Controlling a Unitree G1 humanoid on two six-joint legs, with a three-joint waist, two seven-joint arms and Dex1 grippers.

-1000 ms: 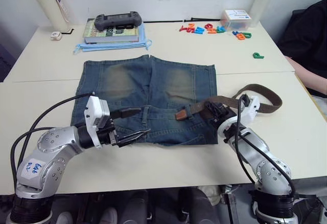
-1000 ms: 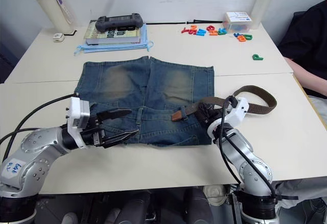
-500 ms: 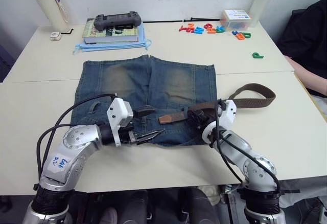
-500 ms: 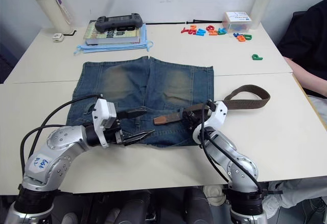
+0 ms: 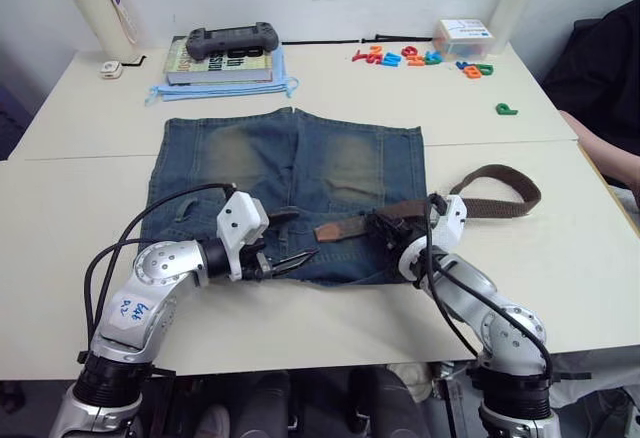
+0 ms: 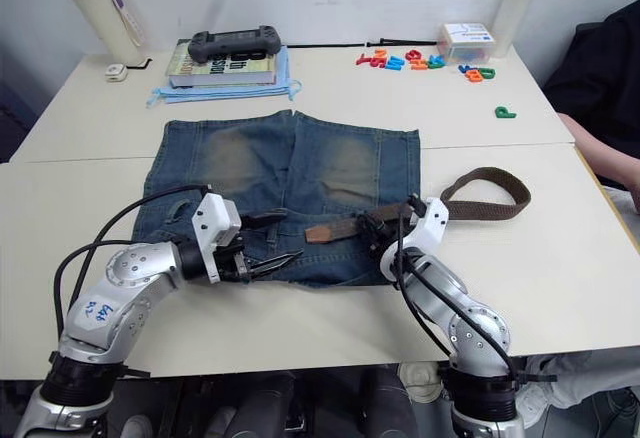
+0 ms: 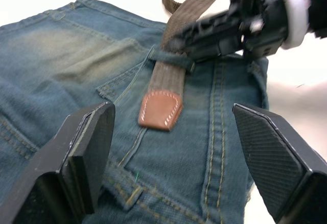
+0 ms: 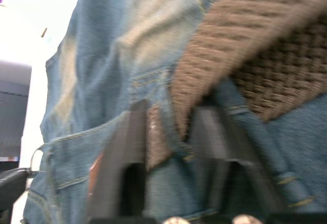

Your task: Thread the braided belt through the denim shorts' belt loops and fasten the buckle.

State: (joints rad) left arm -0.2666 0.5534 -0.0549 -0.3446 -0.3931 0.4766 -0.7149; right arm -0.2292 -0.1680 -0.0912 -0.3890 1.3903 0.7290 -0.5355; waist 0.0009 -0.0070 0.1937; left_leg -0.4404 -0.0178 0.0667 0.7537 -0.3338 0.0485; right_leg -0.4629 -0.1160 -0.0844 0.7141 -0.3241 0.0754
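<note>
The tan tip [image 5: 328,231] will stay stiff and stick out from the robot's right gripper when the robot lifts the belt, because the tip is a short piece of stitched leather.
The denim shorts [image 5: 290,173] lie flat in the middle of the table, waistband toward me. The braided belt [image 5: 505,190] curls in a loop on the table at the right and runs left along the waistband. It passes under one of the belt loops [image 7: 171,60] and ends in its tan tip [image 7: 161,110]. My right gripper [image 5: 385,226] is opening on the strap just right of that loop. My left gripper [image 5: 290,240] is open and hovers low over the waistband, with the tan tip just beyond its fingertips [image 7: 87,147] and not touched. The buckle is out of view.
At the back of the table a game controller [image 5: 230,40] lies on books, a bottle [image 5: 95,8] stands to their left, and coloured letters [image 5: 415,56] and a white box [image 5: 462,36] lie to their right. A person's arm [image 5: 605,148] rests at the right edge.
Over the second, my right gripper pulled the belt left along the waistband, so the tan tip moved left. My left gripper moved right to meet the tip.
</note>
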